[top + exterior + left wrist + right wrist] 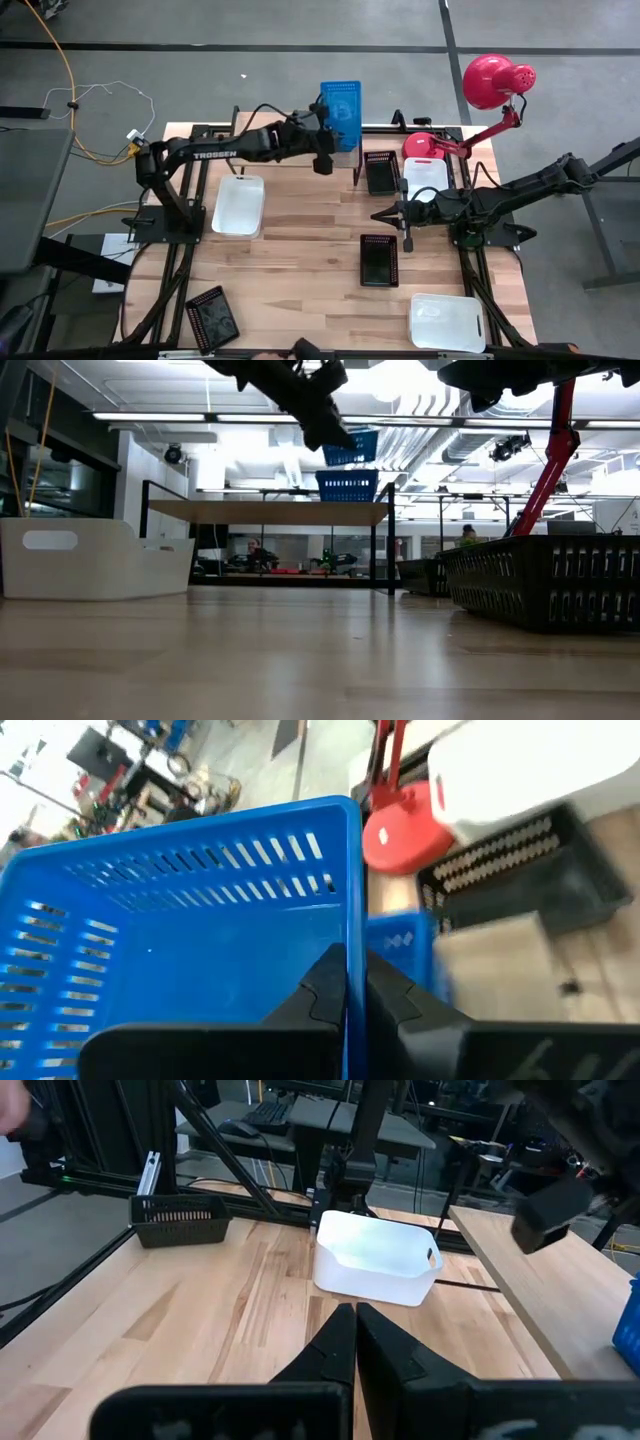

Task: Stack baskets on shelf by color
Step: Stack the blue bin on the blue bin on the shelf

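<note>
The held blue basket (342,108) is tilted and sticks out past the blue basket on the shelf (347,486). My left gripper should pull it back and make it level before lowering it inside.
My left gripper (328,132) is shut on a blue basket (340,113) that it holds up over the shelf (265,512) at the table's far side. A second blue basket (347,485) stands on the shelf top right below the held one (352,448). My right gripper (385,215) hangs shut above the table's right middle and holds nothing; it faces a white basket (378,1260). My left gripper (355,970) grips one side wall of the blue basket at its rim (352,920), with one finger inside the basket and one outside. The fingers come from the table's left, slanting a little down. The basket hangs clear of everything and slightly tilted above the other blue basket (400,935).
On the table lie white baskets (238,205) (425,178) (447,320) and black mesh baskets (380,172) (379,260) (212,318). A red lamp has its base (424,146) at the far right and its head (490,80) beyond the edge.
</note>
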Action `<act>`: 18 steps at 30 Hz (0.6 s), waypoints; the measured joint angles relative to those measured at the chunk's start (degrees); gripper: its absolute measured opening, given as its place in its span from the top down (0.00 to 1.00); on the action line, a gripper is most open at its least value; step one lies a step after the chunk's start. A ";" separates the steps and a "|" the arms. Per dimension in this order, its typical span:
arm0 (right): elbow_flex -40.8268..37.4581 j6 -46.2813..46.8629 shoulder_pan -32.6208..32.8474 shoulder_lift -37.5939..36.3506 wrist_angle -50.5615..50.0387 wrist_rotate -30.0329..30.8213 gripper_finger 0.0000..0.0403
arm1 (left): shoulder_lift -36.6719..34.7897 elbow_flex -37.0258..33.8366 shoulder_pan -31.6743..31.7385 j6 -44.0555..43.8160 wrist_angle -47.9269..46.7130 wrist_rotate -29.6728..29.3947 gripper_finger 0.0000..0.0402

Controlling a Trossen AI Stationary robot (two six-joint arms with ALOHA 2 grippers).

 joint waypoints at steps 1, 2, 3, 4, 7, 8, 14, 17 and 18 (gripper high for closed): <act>0.00 0.09 0.00 0.00 0.00 0.00 1.00 | 0.01 0.00 0.61 -0.02 -0.43 0.04 1.00; 0.00 0.09 0.00 0.00 0.00 0.00 1.00 | 0.01 0.00 1.20 -0.28 -0.77 0.27 1.00; 0.00 0.05 0.00 0.00 0.00 0.00 1.00 | 0.01 0.00 1.91 -0.63 -1.28 1.07 1.00; 0.00 0.03 0.00 0.00 0.01 0.00 1.00 | -0.01 0.00 2.67 -1.16 -2.08 2.60 1.00; 0.00 0.03 0.00 0.00 0.02 0.00 1.00 | 0.01 0.00 4.64 -1.93 -4.51 8.23 1.00; 0.00 0.07 0.00 0.00 0.02 0.00 1.00 | 0.09 0.00 5.03 -1.96 -4.69 9.46 1.00; 0.00 1.12 0.00 0.00 0.02 0.00 1.00 | 0.61 -0.04 5.06 -1.24 -4.70 11.79 1.00; 0.00 1.12 0.00 0.00 0.02 0.00 1.00 | 0.60 -0.04 4.63 -0.89 -5.74 13.56 1.00; 0.00 1.12 0.00 0.00 0.02 0.00 1.00 | 0.60 -0.04 4.37 -0.92 -5.86 13.63 1.00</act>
